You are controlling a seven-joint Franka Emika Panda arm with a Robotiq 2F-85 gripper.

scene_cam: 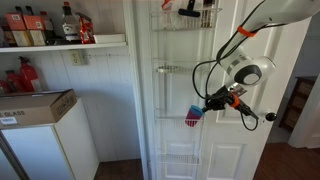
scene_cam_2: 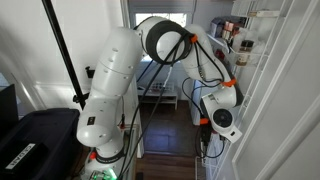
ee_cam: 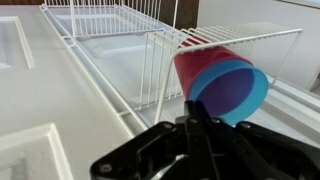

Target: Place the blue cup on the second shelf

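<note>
The blue cup is inside the pink cup (scene_cam: 192, 120) on the wire shelf, so next my gripper needs to lift it upward to get it out of the pink cup.
The blue cup (ee_cam: 236, 88) is tilted with its mouth up toward the wrist camera, set in a pink cup (ee_cam: 192, 60). My gripper (ee_cam: 192, 110) is shut on the blue cup's rim. In an exterior view the gripper (scene_cam: 208, 103) holds the blue cup (scene_cam: 197, 111) with the pink cup (scene_cam: 191, 122) just below it, at the wire tier that is third from the top. The second shelf (scene_cam: 170, 69) is the wire basket one tier higher, above and left of the cup. The cups are hidden in the exterior view from behind the arm.
The white wire rack (scene_cam: 185, 15) hangs on a white door (scene_cam: 230, 150). A wire basket (ee_cam: 150, 45) lies right behind the cups. A wall shelf with bottles (scene_cam: 60, 30) and a cardboard box (scene_cam: 35, 105) stand to one side. The arm (scene_cam_2: 120, 70) fills the other exterior view.
</note>
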